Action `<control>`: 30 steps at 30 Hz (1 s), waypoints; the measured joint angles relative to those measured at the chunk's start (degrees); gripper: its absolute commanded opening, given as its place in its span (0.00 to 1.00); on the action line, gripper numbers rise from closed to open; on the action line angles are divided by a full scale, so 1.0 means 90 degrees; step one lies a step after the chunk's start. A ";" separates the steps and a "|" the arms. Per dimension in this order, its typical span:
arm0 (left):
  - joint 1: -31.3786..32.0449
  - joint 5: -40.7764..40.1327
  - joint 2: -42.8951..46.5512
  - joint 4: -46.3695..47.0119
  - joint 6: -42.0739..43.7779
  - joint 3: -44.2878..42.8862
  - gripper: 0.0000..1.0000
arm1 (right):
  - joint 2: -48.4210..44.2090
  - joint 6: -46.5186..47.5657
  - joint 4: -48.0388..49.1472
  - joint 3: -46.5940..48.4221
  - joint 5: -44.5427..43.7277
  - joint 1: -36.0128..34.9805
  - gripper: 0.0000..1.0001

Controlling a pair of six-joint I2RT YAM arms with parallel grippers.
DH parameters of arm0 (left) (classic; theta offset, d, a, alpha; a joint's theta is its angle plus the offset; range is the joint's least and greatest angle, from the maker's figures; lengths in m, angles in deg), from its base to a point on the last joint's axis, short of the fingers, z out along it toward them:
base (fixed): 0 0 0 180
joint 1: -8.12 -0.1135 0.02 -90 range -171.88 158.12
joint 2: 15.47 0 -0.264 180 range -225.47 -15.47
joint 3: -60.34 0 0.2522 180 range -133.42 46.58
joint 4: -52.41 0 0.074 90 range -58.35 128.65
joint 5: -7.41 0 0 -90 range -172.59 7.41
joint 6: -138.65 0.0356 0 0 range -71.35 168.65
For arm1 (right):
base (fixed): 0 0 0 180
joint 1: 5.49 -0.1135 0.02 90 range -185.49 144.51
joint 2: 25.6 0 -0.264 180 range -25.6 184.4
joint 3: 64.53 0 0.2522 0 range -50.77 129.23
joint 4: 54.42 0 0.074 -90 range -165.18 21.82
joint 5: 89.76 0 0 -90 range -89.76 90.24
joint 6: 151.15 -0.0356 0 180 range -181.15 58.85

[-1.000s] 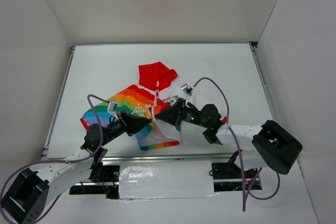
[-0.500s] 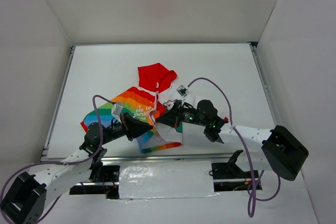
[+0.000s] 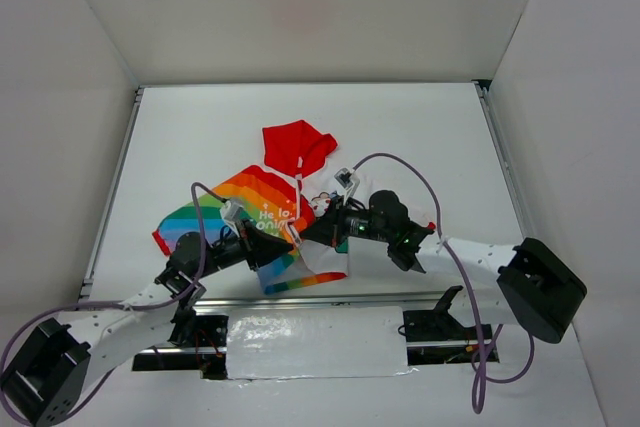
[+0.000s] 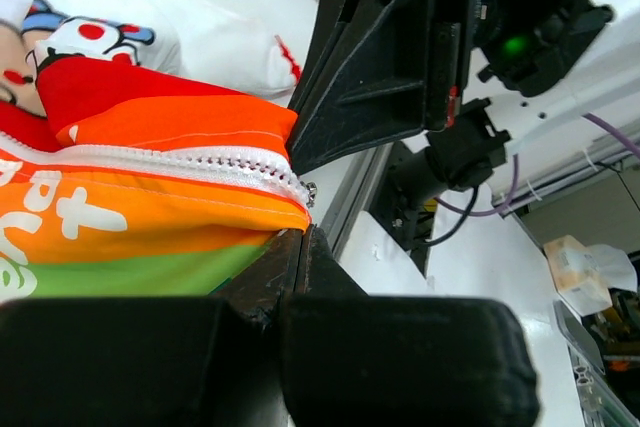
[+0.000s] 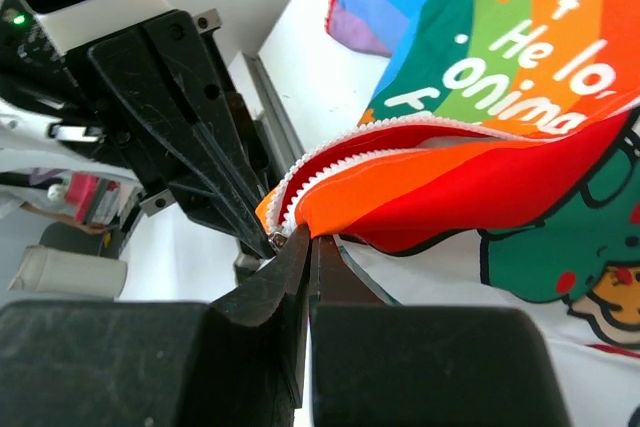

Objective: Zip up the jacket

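The two zipper edges come together at the metal slider (image 5: 278, 240), so the robot's right gripper should go on holding the orange corner (image 5: 320, 215) against the left gripper until the edges line up, and then let go.
The jacket (image 3: 250, 209) lies crumpled near the table's front, red hood (image 3: 297, 147) at the far end, rainbow half on the left, white cartoon half (image 5: 560, 267) on the right. Its white zipper (image 4: 160, 159) runs down to a small metal slider (image 5: 277, 239) at the raised bottom corner. My left gripper (image 4: 300, 234) is shut on the rainbow hem just below that zipper end. My right gripper (image 5: 312, 240) comes in from the opposite side, shut on the fabric right beside the slider. In the top view both grippers, left (image 3: 290, 241) and right (image 3: 303, 237), meet tip to tip over the hem.
A metal rail (image 3: 300, 299) runs along the table's near edge just in front of the hem. White walls enclose the table (image 3: 420, 137) on three sides. The right arm's cable (image 3: 400, 162) loops over the bare table just beyond the white half of the jacket.
Both grippers have drawn a little toward the near edge, keeping their pinch at the zipper's bottom. Both grippers also turned a little in place.
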 measured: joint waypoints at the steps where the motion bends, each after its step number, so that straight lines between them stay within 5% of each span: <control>1: 0.0039 -0.0109 -0.0107 -0.0029 0.0002 0.0000 0.00 | 0.0044 -0.0007 -0.0029 0.0002 -0.0046 0.0000 0.00; 13: 0.0794 -0.1078 -0.2084 0.0585 -0.0061 0.0002 0.00 | 0.0738 -0.0265 -0.0928 0.0012 -0.0629 -0.0063 0.00; 30: 0.1149 -0.1744 -0.3458 0.1316 -0.0053 0.0005 0.00 | 0.1515 -0.0372 -0.1064 0.0131 -0.0821 -0.0097 0.03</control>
